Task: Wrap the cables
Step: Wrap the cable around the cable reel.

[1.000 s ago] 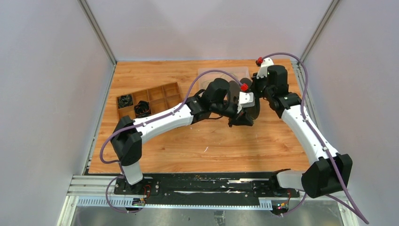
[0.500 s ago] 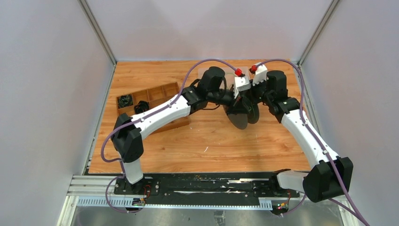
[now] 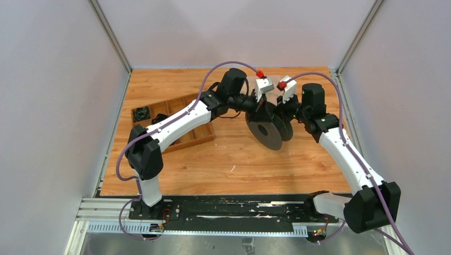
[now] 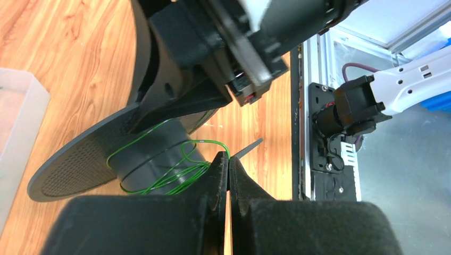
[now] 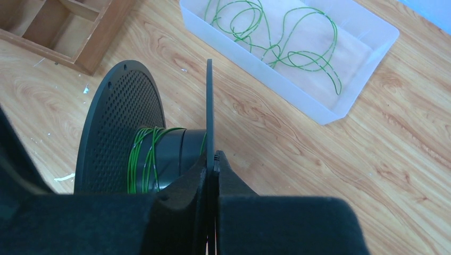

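Observation:
My left gripper should next pull the green cable (image 4: 183, 172) straight, away from the spool's middle (image 4: 154, 151), and then let it go. The cable is between both edges of the spool, and my right gripper is holding one edge.
A black spool (image 3: 264, 132) with two round flanges stands on edge at the table's middle back. Thin green cable (image 5: 142, 155) is wound in a few loose turns round its grey hub (image 4: 154, 162). My left gripper (image 4: 228, 158) is shut on a loop of that green cable just beside the hub; in the top view it (image 3: 260, 109) sits above the spool. My right gripper (image 5: 211, 157) is shut on the edge of the spool's thin flange (image 5: 209, 106). More green cables (image 5: 276, 37) lie in loose loops in a clear plastic bin.
The clear bin (image 5: 348, 98) stands behind the spool. A wooden compartment tray (image 3: 183, 109) with black cord bundles (image 3: 141, 113) sits at the left, under the left arm. The black rail (image 3: 228, 204) runs along the near edge.
Both grippers and the spool have shifted left, the left gripper also toward the back, the right gripper and the spool toward the front. The left arm has swung back over the wooden tray, and the spool's flat face now turns more toward the camera.

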`<action>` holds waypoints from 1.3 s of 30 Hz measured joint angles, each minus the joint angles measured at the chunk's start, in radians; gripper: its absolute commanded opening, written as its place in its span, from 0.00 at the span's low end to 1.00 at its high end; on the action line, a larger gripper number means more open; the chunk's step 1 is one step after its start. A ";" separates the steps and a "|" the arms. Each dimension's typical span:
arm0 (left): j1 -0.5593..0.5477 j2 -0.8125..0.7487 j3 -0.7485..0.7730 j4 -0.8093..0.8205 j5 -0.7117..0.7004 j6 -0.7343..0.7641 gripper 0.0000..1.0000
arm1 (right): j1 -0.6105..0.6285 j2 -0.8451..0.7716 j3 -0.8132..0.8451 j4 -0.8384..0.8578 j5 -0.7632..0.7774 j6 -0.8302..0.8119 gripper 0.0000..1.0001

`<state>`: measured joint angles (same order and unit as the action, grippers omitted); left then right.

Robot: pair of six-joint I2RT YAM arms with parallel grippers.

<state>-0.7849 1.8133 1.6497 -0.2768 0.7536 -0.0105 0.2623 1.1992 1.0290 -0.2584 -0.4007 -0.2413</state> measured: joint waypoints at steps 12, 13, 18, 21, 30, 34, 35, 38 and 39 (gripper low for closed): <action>0.064 0.000 0.000 -0.068 0.030 0.045 0.00 | 0.000 -0.024 -0.008 -0.053 -0.108 -0.102 0.01; 0.068 0.000 0.000 -0.079 0.031 0.054 0.00 | 0.000 -0.027 -0.008 -0.060 -0.114 -0.112 0.01; 0.084 0.000 0.001 -0.155 0.031 0.126 0.00 | 0.000 -0.041 -0.008 -0.091 -0.149 -0.159 0.01; 0.092 0.000 0.012 -0.230 0.029 0.198 0.00 | 0.000 -0.045 -0.008 -0.112 -0.167 -0.175 0.01; 0.105 0.013 0.022 -0.373 0.000 0.400 0.00 | 0.000 -0.056 -0.008 -0.138 -0.205 -0.177 0.01; 0.105 0.030 0.021 -0.403 -0.024 0.469 0.00 | 0.000 -0.056 -0.006 -0.139 -0.225 -0.162 0.01; 0.105 0.034 0.020 -0.409 -0.028 0.484 0.00 | 0.000 -0.056 -0.005 -0.139 -0.229 -0.158 0.01; 0.105 0.046 0.020 -0.421 -0.037 0.531 0.00 | 0.000 -0.057 -0.001 -0.139 -0.242 -0.148 0.01; 0.105 0.049 0.019 -0.424 -0.037 0.544 0.01 | 0.000 -0.057 0.001 -0.138 -0.245 -0.146 0.01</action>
<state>-0.6800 1.8622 1.6691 -0.7006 0.7162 0.5331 0.2619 1.1423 1.0302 -0.3969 -0.6453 -0.3874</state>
